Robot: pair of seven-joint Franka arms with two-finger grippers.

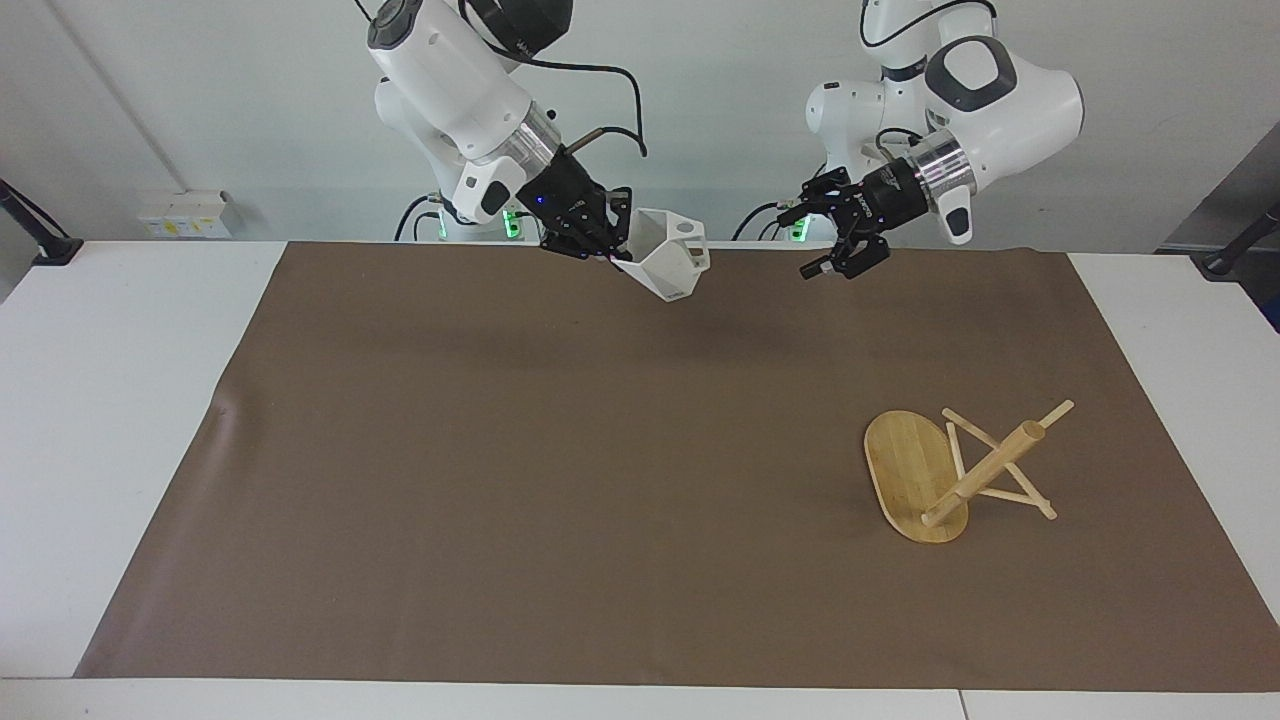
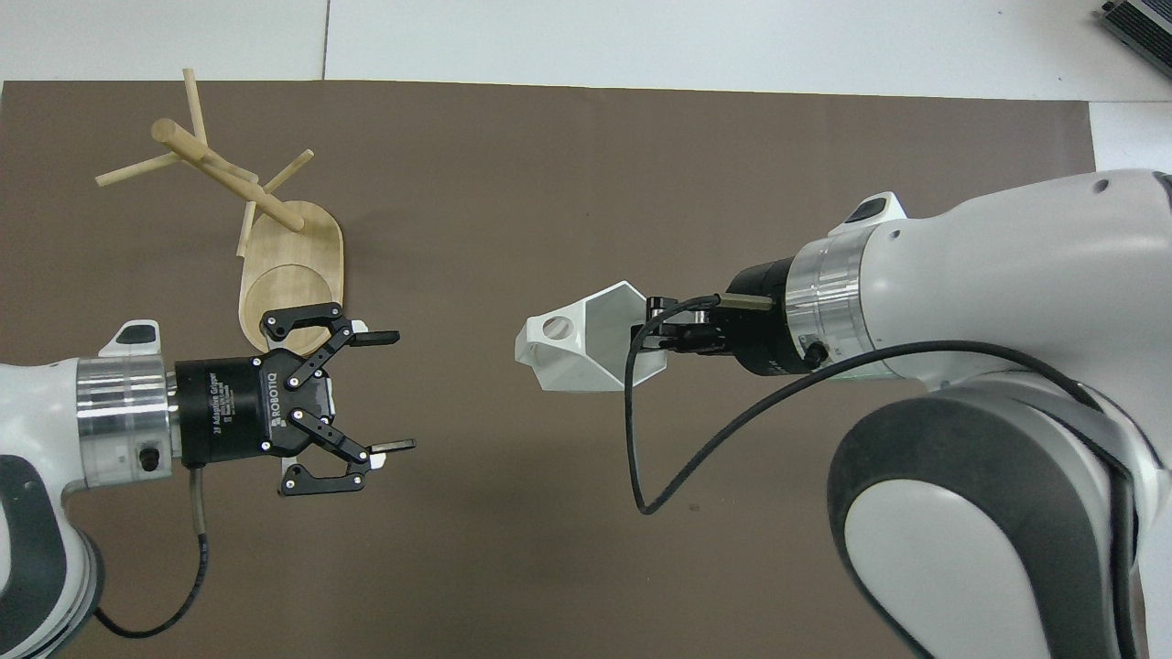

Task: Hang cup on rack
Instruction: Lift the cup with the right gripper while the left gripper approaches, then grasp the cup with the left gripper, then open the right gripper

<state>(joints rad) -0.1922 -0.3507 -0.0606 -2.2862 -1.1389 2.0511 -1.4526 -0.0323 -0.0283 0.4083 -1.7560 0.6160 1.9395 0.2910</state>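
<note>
I expect the bamboo rack [image 2: 291, 258] to sway a little and settle back when I hang the cup, because the long post [image 2: 227, 176] stands up from one end of the slim base.
The white faceted cup [image 1: 668, 262] [image 2: 586, 352] hangs in the air over the brown mat, tilted on its side, its pierced handle pointing toward the left gripper. My right gripper [image 1: 618, 250] [image 2: 657, 337] is shut on the cup's rim. Facing the cup with a gap between them, my left gripper [image 1: 822, 258] [image 2: 389, 392] is open and holds nothing. The bamboo rack [image 1: 960, 470] [image 2: 247, 210] stands upright on the mat at the left arm's end, its post rising from the oval base and its pegs slanting off the post.
A brown mat [image 1: 560, 480] [image 2: 586, 165] covers most of the white table [image 1: 110, 400]. A black cable [image 2: 641, 439] loops down from the right wrist.
</note>
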